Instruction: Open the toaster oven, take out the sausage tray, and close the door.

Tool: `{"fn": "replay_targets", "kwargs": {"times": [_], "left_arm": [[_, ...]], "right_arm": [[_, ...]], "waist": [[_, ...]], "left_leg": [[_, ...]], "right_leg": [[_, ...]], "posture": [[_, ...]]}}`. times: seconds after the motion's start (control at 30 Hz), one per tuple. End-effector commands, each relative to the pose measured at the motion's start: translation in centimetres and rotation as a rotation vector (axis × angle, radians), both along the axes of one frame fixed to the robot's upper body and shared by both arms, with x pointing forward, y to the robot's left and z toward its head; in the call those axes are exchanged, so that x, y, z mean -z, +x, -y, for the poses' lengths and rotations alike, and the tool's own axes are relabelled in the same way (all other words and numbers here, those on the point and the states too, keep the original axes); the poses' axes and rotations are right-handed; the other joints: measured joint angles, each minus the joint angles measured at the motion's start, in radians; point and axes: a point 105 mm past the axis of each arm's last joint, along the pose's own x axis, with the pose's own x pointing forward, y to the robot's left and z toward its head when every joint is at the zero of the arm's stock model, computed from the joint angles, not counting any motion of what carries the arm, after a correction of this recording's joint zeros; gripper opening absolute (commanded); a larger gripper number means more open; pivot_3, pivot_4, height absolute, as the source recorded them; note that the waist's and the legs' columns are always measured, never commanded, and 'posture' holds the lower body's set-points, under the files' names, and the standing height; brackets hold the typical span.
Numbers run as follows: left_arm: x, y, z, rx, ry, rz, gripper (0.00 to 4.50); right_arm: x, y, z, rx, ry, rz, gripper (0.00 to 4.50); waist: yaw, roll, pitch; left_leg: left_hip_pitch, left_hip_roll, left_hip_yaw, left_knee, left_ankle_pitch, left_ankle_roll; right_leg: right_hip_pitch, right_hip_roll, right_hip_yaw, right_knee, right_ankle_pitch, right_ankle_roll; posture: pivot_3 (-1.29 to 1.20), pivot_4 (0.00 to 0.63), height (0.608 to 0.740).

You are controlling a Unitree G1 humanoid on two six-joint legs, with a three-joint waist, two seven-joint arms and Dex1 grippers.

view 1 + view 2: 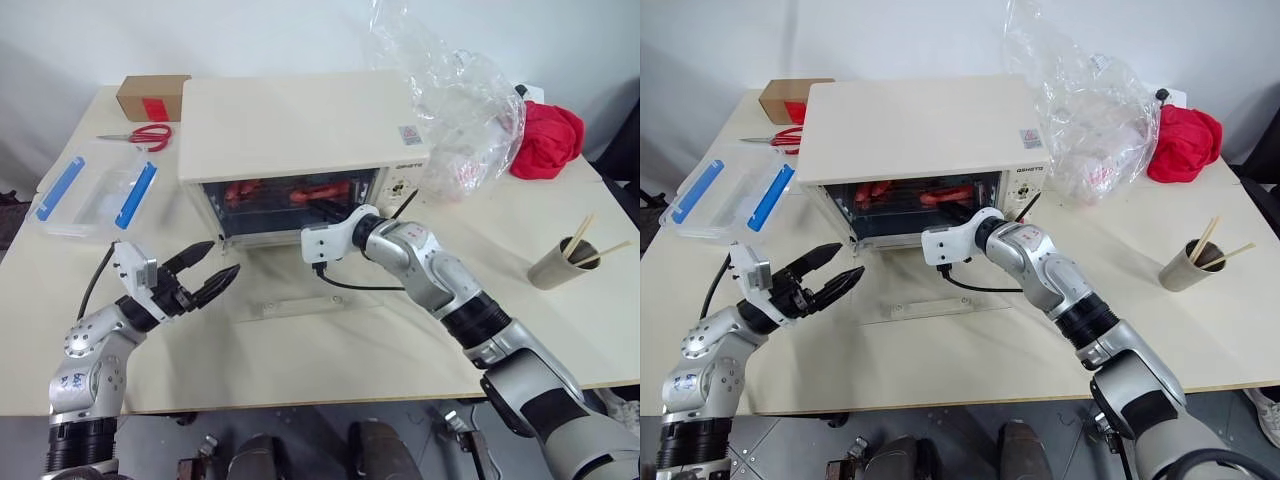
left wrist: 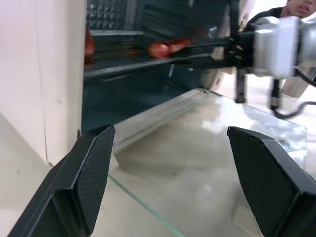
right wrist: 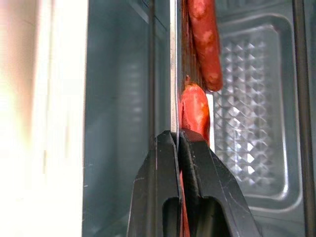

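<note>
I expect the round red sausages point(image 1: 321, 192) will slide around but stay on when I carry the tray, as they lie loose and apart across the sausage tray point(image 1: 274, 206).
The cream-white toaster oven point(image 1: 300, 125) stands at the back middle of the table. Its glass door point(image 1: 290, 305) is dropped open and lies flat in front of it. Inside, the sausage tray point(image 3: 174, 74) sits on its shelf with red sausages point(image 3: 202, 39) on it. My right gripper point(image 3: 177, 136) reaches into the oven mouth and is shut on the tray's thin front edge. My left gripper point(image 1: 222, 258) hovers open at the left of the lowered door, near the oven's front left corner, holding nothing; its fingers point(image 2: 94, 173) stand wide apart.
A clear plastic box with blue clips point(image 1: 95, 190) lies at the left, red scissors point(image 1: 145, 135) and a cardboard box point(image 1: 150, 95) behind it. A crumpled plastic bag point(image 1: 460, 100) and red cloth point(image 1: 545, 140) sit right of the oven. A cup with chopsticks point(image 1: 565, 262) stands at the right.
</note>
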Motion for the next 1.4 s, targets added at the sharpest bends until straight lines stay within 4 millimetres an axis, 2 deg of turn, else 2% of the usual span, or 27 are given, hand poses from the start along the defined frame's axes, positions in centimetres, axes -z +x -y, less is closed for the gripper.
{"fn": "replay_targets", "kwargs": {"times": [0.03, 0.27, 0.5, 0.83, 0.97, 1.03, 1.1, 1.4], "left_arm": [[-1.2, 0.2, 0.0, 0.002, -0.031, 0.046, 3.87], [-2.1, 1.2, 0.4, 0.018, -0.052, 0.064, 3.87], [-3.7, 1.6, -0.6, 0.009, -0.08, 0.071, 3.87], [-4.6, 0.8, -1.2, 0.033, -0.174, -0.029, 3.87], [-4.5, 0.6, -1.2, 0.049, -0.204, -0.091, 3.87], [-4.1, 0.4, -1.1, 0.071, -0.211, -0.141, 3.87], [-3.2, 0.5, -1.0, 0.06, -0.205, -0.235, 3.87], [-2.1, -0.6, 0.5, 0.153, -0.235, -0.468, 3.87]], "right_arm": [[-3.8, -1.8, 0.1, -0.069, 0.083, 0.097, 0.03], [-3.5, -1.8, 1.3, -0.048, 0.076, 0.095, 0.03], [-1.7, -4.1, 1.5, -0.131, 0.058, 0.014, 0.03], [0.2, -7.1, 4.1, -0.17, 0.035, -0.025, 0.03], [0.2, -7.8, 5.0, -0.184, 0.013, 0.037, 0.03], [1.1, -7.9, 5.4, -0.191, -0.043, 0.069, 0.03], [1.8, -8.2, 5.6, -0.206, -0.054, 0.068, 0.03], [2.6, -9.1, 6.0, -0.232, -0.064, 0.035, 0.03]], "waist": [[0.0, 0.0, 0.0], [0.004, 0.0, 0.0], [0.004, 0.0, 0.0], [0.023, -0.001, 0.0], [0.038, -0.001, 0.0], [0.04, -0.001, 0.0], [0.039, -0.001, 0.0], [0.03, -0.001, 0.0]], "left_leg": [[-0.001, 0.0, -0.001, 0.0, 0.0, 0.0], [-0.001, -0.001, -0.001, 0.001, 0.0, 0.0], [-0.001, -0.001, -0.002, 0.001, 0.0, 0.0], [0.0, -0.001, -0.003, 0.004, 0.0, 0.0], [0.0, -0.001, -0.003, 0.004, 0.0, 0.0], [0.0, -0.002, -0.003, 0.004, 0.0, 0.0], [0.0, -0.002, -0.003, 0.004, 0.0, 0.0], [0.003, -0.001, -0.002, 0.004, 0.0, -0.001]], "right_leg": [[0.0, 0.0, -0.001, 0.0, 0.0, 0.0], [0.0, -0.001, -0.001, 0.0, 0.0, 0.0], [0.0, -0.001, -0.001, 0.0, 0.0, 0.0], [0.003, -0.001, -0.002, 0.0, 0.0, 0.0], [0.003, -0.002, -0.002, 0.0, 0.0, 0.0], [0.003, -0.002, -0.002, 0.0, 0.0, 0.0], [0.004, -0.002, -0.001, 0.0, 0.0, 0.0], [0.005, 0.0, 0.0, 0.0, 0.0, 0.0]], "posture": [[0.0, 0.15, 0.74], [0.0, 0.15, 0.74], [0.0, 0.15, 0.74], [0.0, 0.15, 0.74], [0.0, 0.15, 0.74], [0.0, 0.15, 0.74], [0.0, 0.15, 0.74], [0.0, 0.15, 0.74]]}}
